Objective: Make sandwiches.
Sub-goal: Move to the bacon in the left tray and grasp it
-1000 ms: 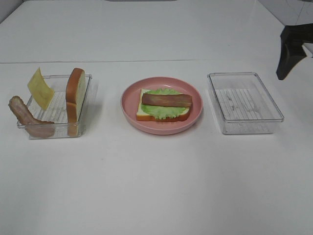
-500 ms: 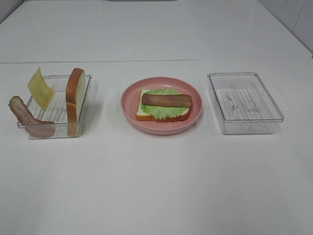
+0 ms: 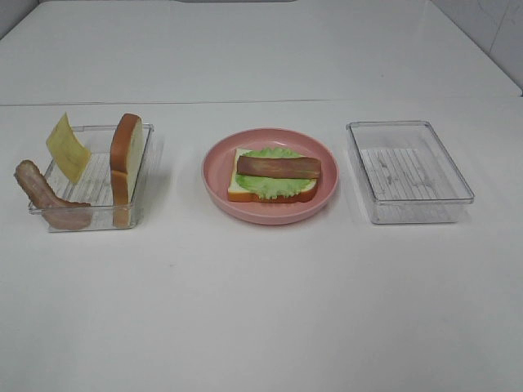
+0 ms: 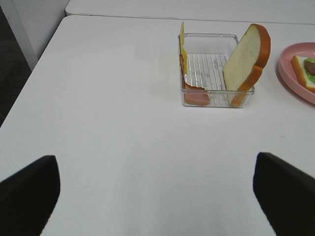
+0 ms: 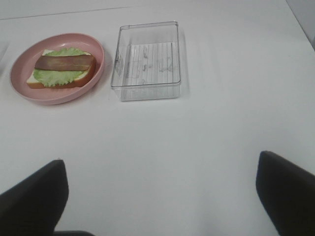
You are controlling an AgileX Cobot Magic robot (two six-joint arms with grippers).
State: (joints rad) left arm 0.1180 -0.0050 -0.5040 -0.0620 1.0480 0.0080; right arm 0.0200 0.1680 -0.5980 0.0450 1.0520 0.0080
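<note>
The clear tray (image 3: 411, 170) next to my right gripper is empty, so my left gripper should reach for the tray with the cheese and bread (image 3: 96, 175) to go on with the sandwich.
An open sandwich sits on the pink plate (image 3: 270, 216) in the middle: a bread slice (image 3: 245, 189), green lettuce (image 3: 270, 186) and a bacon strip (image 3: 278, 167) on top. It also shows in the right wrist view (image 5: 61, 66). The left clear tray (image 3: 90, 214) holds a yellow cheese square (image 3: 67, 147), an upright bread slice (image 3: 127, 159) and a bacon strip (image 3: 41, 194) hanging over its edge. My left gripper (image 4: 157, 206) is open and empty, well short of that tray (image 4: 204, 66). My right gripper (image 5: 160, 201) is open and empty, short of the plate. Neither shows in the high view.
An empty clear tray (image 3: 409, 171) stands right of the plate, also in the right wrist view (image 5: 147, 61). The white table (image 3: 261, 310) stretches wide in front. Its left edge (image 4: 34, 73) drops off beside the left tray.
The right arm, seen at the far right edge a second ago, has drawn back out of the high view. The food and trays have not moved.
</note>
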